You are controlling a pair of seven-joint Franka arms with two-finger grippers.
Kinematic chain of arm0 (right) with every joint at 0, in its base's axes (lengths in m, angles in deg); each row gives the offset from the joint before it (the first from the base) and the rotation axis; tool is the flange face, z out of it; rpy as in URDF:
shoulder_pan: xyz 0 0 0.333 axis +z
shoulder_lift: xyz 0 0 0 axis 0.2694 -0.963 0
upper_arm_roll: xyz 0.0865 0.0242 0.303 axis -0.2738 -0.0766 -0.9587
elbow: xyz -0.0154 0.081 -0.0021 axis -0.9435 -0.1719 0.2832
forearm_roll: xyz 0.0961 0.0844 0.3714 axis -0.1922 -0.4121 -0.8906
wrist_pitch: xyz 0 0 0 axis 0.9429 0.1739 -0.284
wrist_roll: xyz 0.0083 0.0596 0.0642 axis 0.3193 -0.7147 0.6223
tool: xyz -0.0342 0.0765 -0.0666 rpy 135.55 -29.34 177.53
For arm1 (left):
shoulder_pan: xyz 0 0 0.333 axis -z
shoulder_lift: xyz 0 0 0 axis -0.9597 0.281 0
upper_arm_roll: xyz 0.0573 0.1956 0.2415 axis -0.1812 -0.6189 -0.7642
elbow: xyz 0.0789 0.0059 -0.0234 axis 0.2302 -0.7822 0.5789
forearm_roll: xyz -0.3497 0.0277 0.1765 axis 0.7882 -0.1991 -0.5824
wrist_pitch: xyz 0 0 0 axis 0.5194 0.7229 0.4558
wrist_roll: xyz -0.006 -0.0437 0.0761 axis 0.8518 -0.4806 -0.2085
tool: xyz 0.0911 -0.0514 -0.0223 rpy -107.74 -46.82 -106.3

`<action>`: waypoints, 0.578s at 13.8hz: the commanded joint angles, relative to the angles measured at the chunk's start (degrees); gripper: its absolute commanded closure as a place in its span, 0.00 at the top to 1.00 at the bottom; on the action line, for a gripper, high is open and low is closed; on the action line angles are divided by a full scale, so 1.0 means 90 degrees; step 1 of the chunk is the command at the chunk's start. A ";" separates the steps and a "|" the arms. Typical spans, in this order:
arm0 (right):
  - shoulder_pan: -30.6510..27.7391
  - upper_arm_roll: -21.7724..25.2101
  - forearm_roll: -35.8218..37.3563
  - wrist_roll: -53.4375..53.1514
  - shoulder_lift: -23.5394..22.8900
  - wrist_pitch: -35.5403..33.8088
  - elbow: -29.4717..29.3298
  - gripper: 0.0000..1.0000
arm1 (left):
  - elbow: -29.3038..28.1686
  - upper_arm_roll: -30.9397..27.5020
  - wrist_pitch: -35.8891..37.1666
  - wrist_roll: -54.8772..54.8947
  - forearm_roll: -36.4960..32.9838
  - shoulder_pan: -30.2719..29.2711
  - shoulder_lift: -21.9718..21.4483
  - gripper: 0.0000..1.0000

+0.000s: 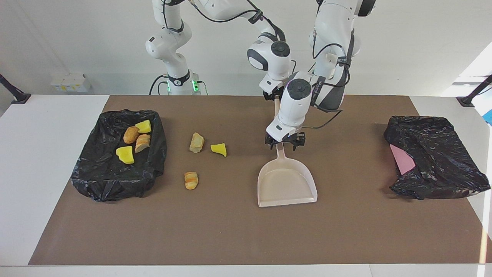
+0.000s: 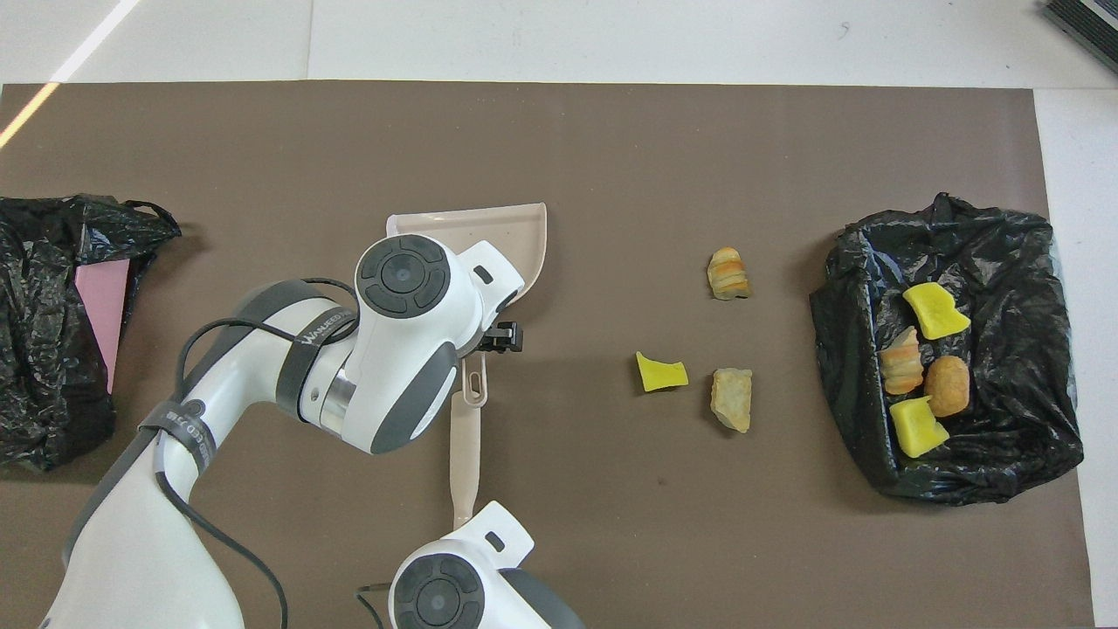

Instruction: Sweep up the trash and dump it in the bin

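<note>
The dustpan's opening points away from the loose trash. My left gripper should pick up the dustpan and turn it to the trash before my right gripper sweeps.
Three pieces of trash lie loose on the brown mat: a tan lump, a yellow chunk and a striped pastry. Several more lie in the black-bagged bin toward the right arm's end. The beige dustpan rests mid-mat. My left gripper is low over its handle, open, one finger on each side. The beige brush lies in line with that handle. My right gripper is shut on the brush's robot-side end.
A second crumpled black bag with a pink sheet in it sits toward the left arm's end. White table borders the mat on both ends.
</note>
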 commanded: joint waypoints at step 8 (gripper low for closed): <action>-0.0050 0.0007 0.0038 -0.0250 0.0089 0.0100 0.0068 0.50 | -0.0478 -0.0092 -0.0079 -0.0001 0.0070 0.0211 -0.0339 0.00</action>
